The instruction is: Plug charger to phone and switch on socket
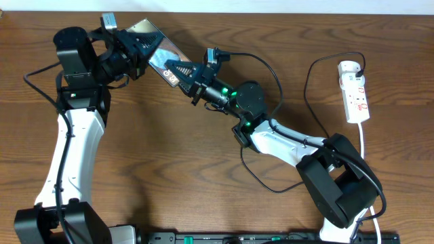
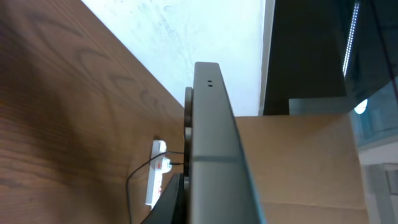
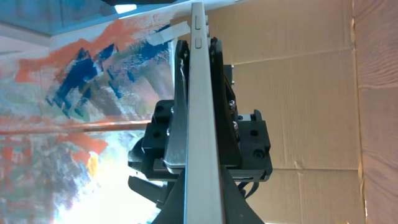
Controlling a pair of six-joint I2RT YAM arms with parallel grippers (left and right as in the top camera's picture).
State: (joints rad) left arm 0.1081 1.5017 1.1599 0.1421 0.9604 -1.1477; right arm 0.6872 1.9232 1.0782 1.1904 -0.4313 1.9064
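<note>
The robot's right gripper is holding the phone's lower end (image 1: 172,75). It should open and move away, leaving the phone to the left gripper, before it reaches for the charger's cable (image 1: 243,157).
The phone (image 1: 157,42), glossy and brown-bronze, is held up off the table, tilted, between my two grippers. My left gripper (image 1: 137,49) is shut on its upper-left end. My right gripper (image 1: 182,72) is shut on its lower-right end. The phone shows edge-on as a grey strip in the left wrist view (image 2: 209,143) between my left fingers (image 2: 200,213), and in the right wrist view (image 3: 203,118) between my right fingers (image 3: 203,202). The white socket (image 1: 354,91) lies at the far right, also in the left wrist view (image 2: 155,179). The charger's black plug (image 1: 361,68) sits in it; its thin cable (image 1: 308,95) loops left and down. The connector tip is hidden.
The socket's white cord (image 1: 363,146) runs down the right side past the right arm's base (image 1: 339,190). A thicker black robot cable (image 1: 261,64) arcs above the right wrist. The left arm (image 1: 71,146) stretches down the left side. Brown cardboard (image 3: 305,93) stands beyond the table.
</note>
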